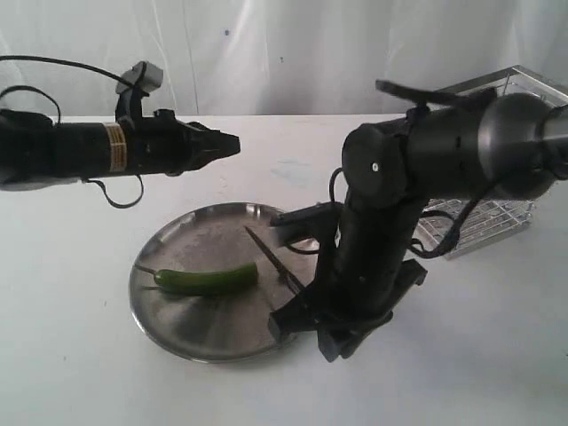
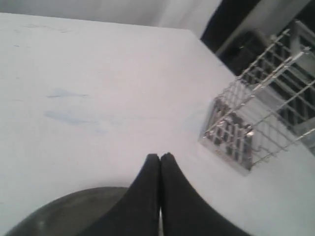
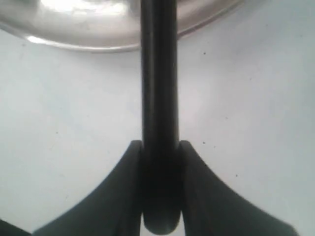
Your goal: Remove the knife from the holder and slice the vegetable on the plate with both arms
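Note:
The green vegetable point(image 1: 206, 280) lies unheld while my left gripper points high beyond the plate's far rim, so my left gripper should move down next to the vegetable point(image 1: 229, 256) before slicing.
The green vegetable point(image 1: 209, 280) lies on the steel plate point(image 1: 182, 235), towards its left side. My right gripper point(image 1: 297, 309) is low at the plate's right rim, shut on the knife's black handle point(image 3: 159, 73). The dark blade point(image 1: 269, 256) points up and left over the plate, its tip just beyond the vegetable's end. In the right wrist view the handle sits clamped in my right gripper point(image 3: 160, 143), with the plate's rim point(image 3: 98, 45) beyond. My left gripper point(image 1: 232, 144) hovers above the plate's far edge, shut and empty, its tips point(image 2: 160, 157) pressed together.
The wire-grid holder point(image 1: 486, 224) stands at the back right, partly hidden by my right arm, and shows again as a holder point(image 2: 246, 132) in the left wrist view. The white table point(image 1: 80, 355) spreads around the plate. A pale curtain hangs behind.

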